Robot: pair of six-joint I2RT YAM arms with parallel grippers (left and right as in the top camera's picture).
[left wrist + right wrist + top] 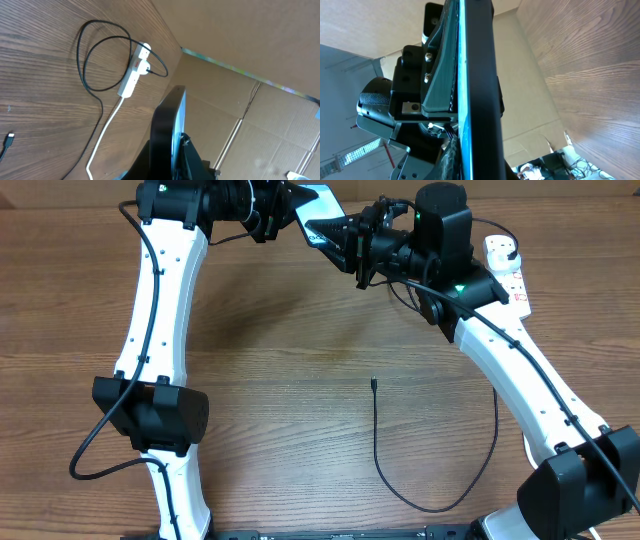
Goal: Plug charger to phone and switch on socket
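Both my grippers are closed on the phone (318, 211), so my right gripper should open and move away, leaving it to my left gripper, before taking the charger's connector (374, 384).
The phone (318, 198), with a cyan screen, is held in the air above the table's far edge. My left gripper (283, 210) is shut on one end and my right gripper (328, 230) is shut on the other. Both wrist views show the phone edge-on between the jaws, in the left wrist view (170, 110) and the right wrist view (477, 60). The charger's black cable (378, 460) lies looped on the table with its connector tip (372, 383) free, also seen in the left wrist view (7, 140). Its plug sits in the white socket (505, 265), seen too in the left wrist view (134, 70).
The socket's thick white cord (107, 125) runs over the wooden table (300, 380). Cardboard walls (260, 55) stand behind the far edge. The cable loop reaches under my right arm (520, 380).
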